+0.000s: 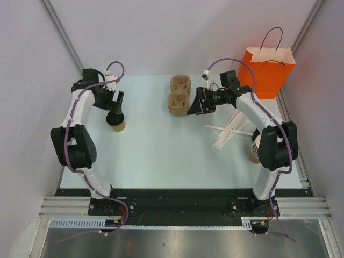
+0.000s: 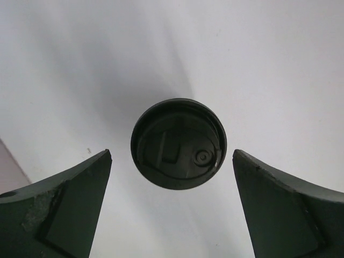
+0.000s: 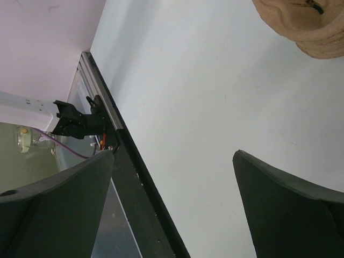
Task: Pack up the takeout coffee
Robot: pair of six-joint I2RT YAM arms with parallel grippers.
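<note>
The brown pulp carrier is nested in a stack (image 3: pixel 324 48). Next, my right gripper picks up the top carrier by its narrow middle (image 1: pixel 179 91) before the takeout coffee goes in.
The takeout coffee (image 1: pixel 117 124) is a small tan cup with a black lid, standing at the left of the table. My left gripper (image 1: pixel 116 110) hangs right above it, open. In the left wrist view the black lid (image 2: pixel 178 143) sits between and beyond the two open fingers, untouched. The brown pulp carrier (image 1: pixel 179 94) lies at the back middle, both pockets empty. My right gripper (image 1: pixel 194 102) is open and empty just right of the carrier; the carrier's edge (image 3: pixel 312 27) shows in the right wrist view's top right corner.
An orange paper bag (image 1: pixel 269 70) stands at the back right. White stir sticks (image 1: pixel 231 131) lie scattered right of centre. A stack of lidless tan cups (image 1: pixel 255 148) stands by the right arm. The table's black front edge (image 3: pixel 140 183) shows in the right wrist view.
</note>
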